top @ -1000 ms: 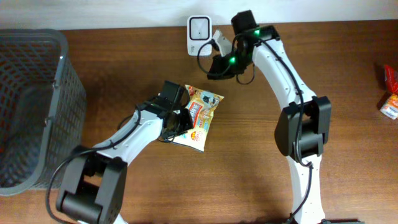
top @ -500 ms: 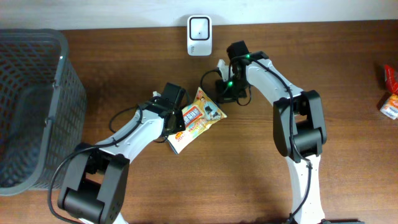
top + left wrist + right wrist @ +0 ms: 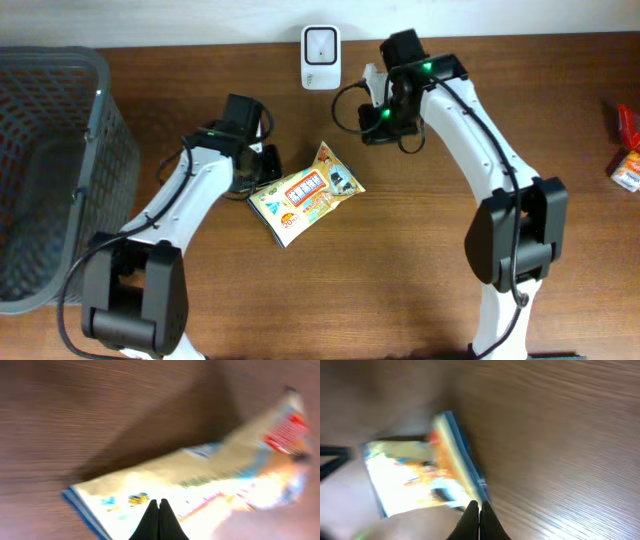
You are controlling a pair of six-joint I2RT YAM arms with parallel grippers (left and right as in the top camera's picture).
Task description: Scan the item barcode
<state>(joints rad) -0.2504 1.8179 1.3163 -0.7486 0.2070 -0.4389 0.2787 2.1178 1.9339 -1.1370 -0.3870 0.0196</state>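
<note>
Next, my right gripper pushes the packet's far end (image 3: 339, 171) around before my left gripper opens to take the packet, because the yellow packet (image 3: 303, 197) lies at a slant to my left gripper.
The item is a yellow snack packet (image 3: 305, 193) with colourful print, lying flat on the wooden table mid-scene. It shows blurred in the left wrist view (image 3: 200, 480) and in the right wrist view (image 3: 415, 480). My left gripper (image 3: 264, 168) is shut and empty, its tips (image 3: 159, 506) at the packet's left edge. My right gripper (image 3: 376, 128) is shut and empty too, hovering up and to the right of the packet, apart from it; its tips (image 3: 479, 508) sit near the packet's blue-edged corner. The white barcode scanner (image 3: 320, 43) stands at the table's back edge.
A dark mesh basket (image 3: 50, 170) fills the left side of the table. Red and white small packages (image 3: 628, 150) lie at the far right edge. Cables hang beside both wrists.
The left gripper has slid off the packet toward the upper left. The packet has turned and shifted a little. The right arm dipped toward the packet's corner, then drew back.
</note>
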